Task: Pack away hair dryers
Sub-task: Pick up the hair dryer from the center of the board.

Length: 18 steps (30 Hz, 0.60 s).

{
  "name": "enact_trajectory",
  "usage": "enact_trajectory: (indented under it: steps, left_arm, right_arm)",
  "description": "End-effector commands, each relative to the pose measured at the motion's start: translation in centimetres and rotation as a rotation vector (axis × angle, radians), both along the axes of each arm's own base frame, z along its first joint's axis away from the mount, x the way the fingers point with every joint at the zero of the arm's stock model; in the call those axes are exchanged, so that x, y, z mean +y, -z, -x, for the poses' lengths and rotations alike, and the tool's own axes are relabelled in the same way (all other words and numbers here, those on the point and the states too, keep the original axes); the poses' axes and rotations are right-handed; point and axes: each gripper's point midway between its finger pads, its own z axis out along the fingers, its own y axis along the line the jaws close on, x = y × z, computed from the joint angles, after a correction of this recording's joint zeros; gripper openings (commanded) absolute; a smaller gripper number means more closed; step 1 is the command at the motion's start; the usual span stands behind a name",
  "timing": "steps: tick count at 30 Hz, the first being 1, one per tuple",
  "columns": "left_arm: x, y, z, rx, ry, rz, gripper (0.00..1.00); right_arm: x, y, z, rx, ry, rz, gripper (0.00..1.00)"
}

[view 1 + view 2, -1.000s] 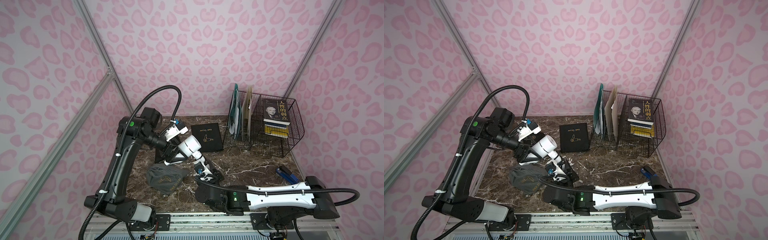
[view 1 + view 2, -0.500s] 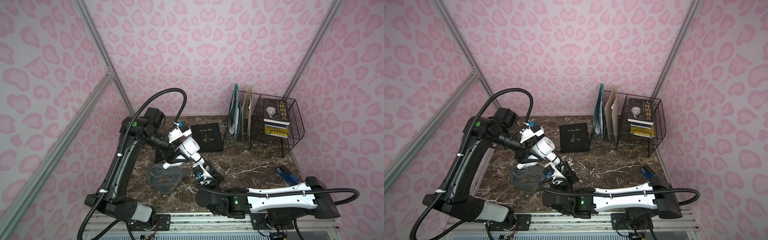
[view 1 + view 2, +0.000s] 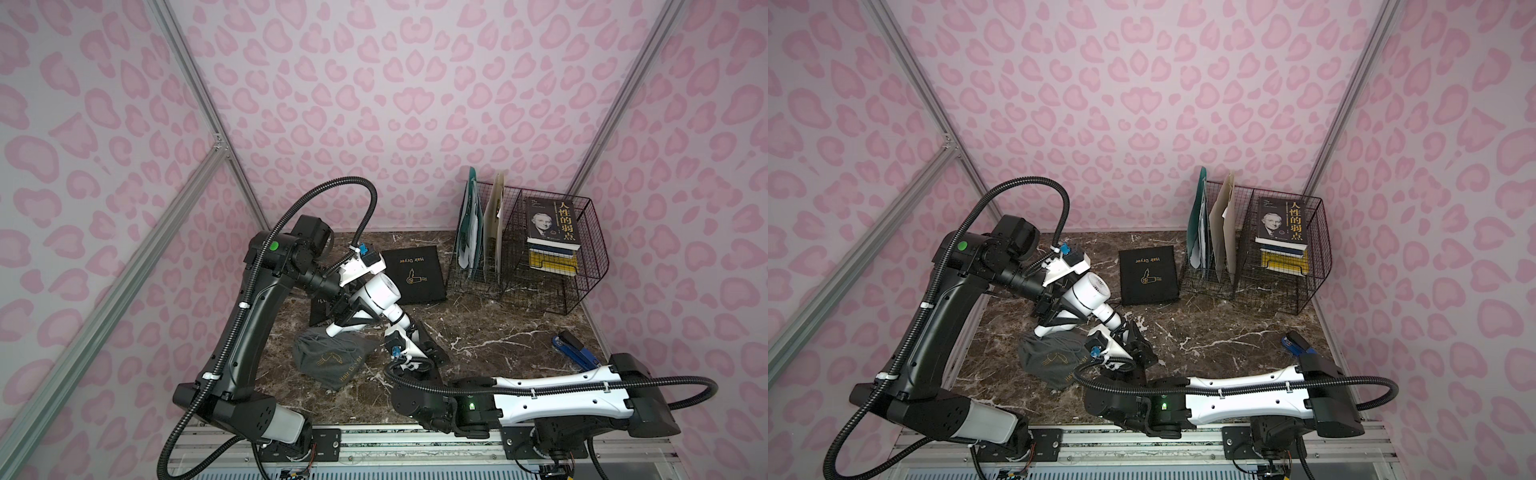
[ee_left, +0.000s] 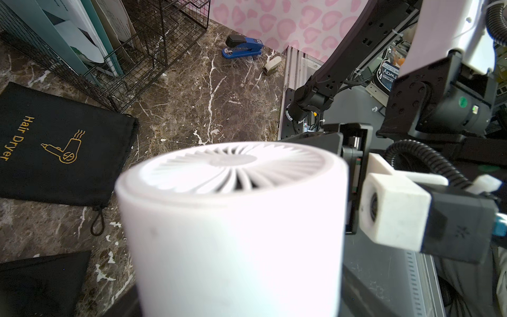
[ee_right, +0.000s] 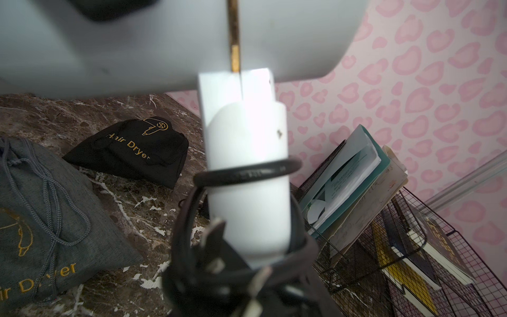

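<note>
The handle sticks straight out from the hair dryer's body (image 3: pixel 394 313). I should move my right gripper off the wound cord to the handle's end and fold the handle toward the nozzle.
A white hair dryer (image 3: pixel 380 291) (image 3: pixel 1086 293) hangs above the marble table, held by both arms. My left gripper (image 3: pixel 353 314) (image 3: pixel 1059 316) is around its barrel, whose fan grille (image 4: pixel 233 167) fills the left wrist view and hides the jaws. The nozzle (image 3: pixel 336 331) points down at the crumpled grey pouch (image 3: pixel 332 361) (image 5: pixel 41 219). My right gripper (image 3: pixel 409 334) (image 5: pixel 241 274) is shut on the end of the handle (image 5: pixel 247 178), where the black cord (image 5: pixel 247 171) is wound with its plug.
A flat black pouch (image 3: pixel 415 274) (image 4: pixel 55 148) lies behind the dryer. A second, bulging black pouch (image 5: pixel 137 153) sits under the left arm. A wire rack (image 3: pixel 540 291) with folders and books stands at the back right. A blue stapler (image 3: pixel 575 353) lies near the right wall.
My left gripper's jaws have come in onto the dryer's barrel. The right arm's elbow has sunk slightly toward the front rail; the dryer has hardly moved.
</note>
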Motion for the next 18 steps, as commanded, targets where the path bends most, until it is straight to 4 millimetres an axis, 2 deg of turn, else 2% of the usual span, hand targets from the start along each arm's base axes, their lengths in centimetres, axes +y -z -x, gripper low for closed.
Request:
enact_trajectory:
  steps: [1,5,13,14,16,18]
  left_arm:
    - [1.29,0.59,4.05,0.198,0.015,-0.062,0.87]
    - [1.33,0.67,4.09,0.2,0.014,-0.065,0.85]
    - [1.17,0.64,4.14,0.213,0.014,-0.056,0.68]
    - [1.15,0.6,4.18,0.215,0.014,-0.055,0.65]
    - [1.06,0.5,4.23,0.221,0.014,-0.046,0.51]
    - [0.99,0.39,4.32,0.224,0.014,-0.038,0.32]
  right_arm:
    - [-0.51,-0.82,-0.13,-0.026,0.039,-0.057,0.0]
    - [-0.53,-0.96,-0.14,-0.029,0.039,-0.057,0.0]
    - [-0.1,-1.18,-0.12,-0.036,0.037,-0.055,0.0]
    - [0.03,-1.23,-0.05,-0.037,0.033,-0.058,0.0]
    - [0.17,-1.28,-0.06,-0.04,0.033,-0.056,0.0]
    - [0.41,-1.34,-0.04,-0.042,0.028,-0.053,0.0]
